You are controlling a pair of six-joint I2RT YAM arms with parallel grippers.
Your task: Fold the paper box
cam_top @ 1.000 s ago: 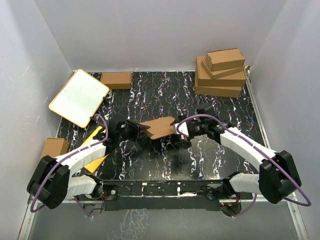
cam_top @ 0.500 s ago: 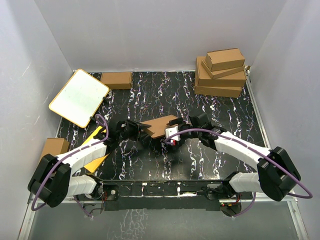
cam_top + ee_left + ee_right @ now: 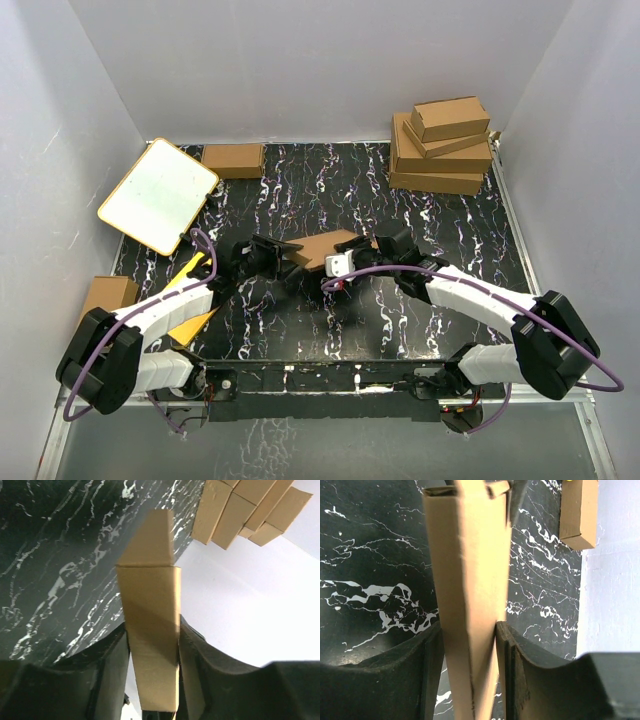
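Observation:
The paper box [image 3: 322, 247] hangs on edge from both grippers at its ends. My left gripper should open while my right gripper lays it flat on the marbled table [image 3: 346, 304].
The paper box [image 3: 322, 250], a thin brown cardboard mailer, hangs above the middle of the black marbled table between both arms. My left gripper [image 3: 284, 256] is shut on its left end. In the left wrist view the box [image 3: 150, 600] runs away from the camera between the gripper's [image 3: 152, 630] dark fingers, a flap bent at its far end. My right gripper [image 3: 345, 263] holds the box's right end. In the right wrist view both pads [image 3: 504, 645] press the narrow cardboard [image 3: 470, 565], so the gripper [image 3: 469, 632] is shut on it.
A stack of folded brown boxes [image 3: 440, 145] stands at the back right. One more box [image 3: 232, 160] lies at the back left, beside a white board with an orange rim [image 3: 160, 195]. Another box [image 3: 108, 295] and a yellow card [image 3: 190, 300] lie at the left edge.
My right gripper has slid left along the box and closed from wide open onto its right end. The left gripper has kept its hold, shifting slightly right.

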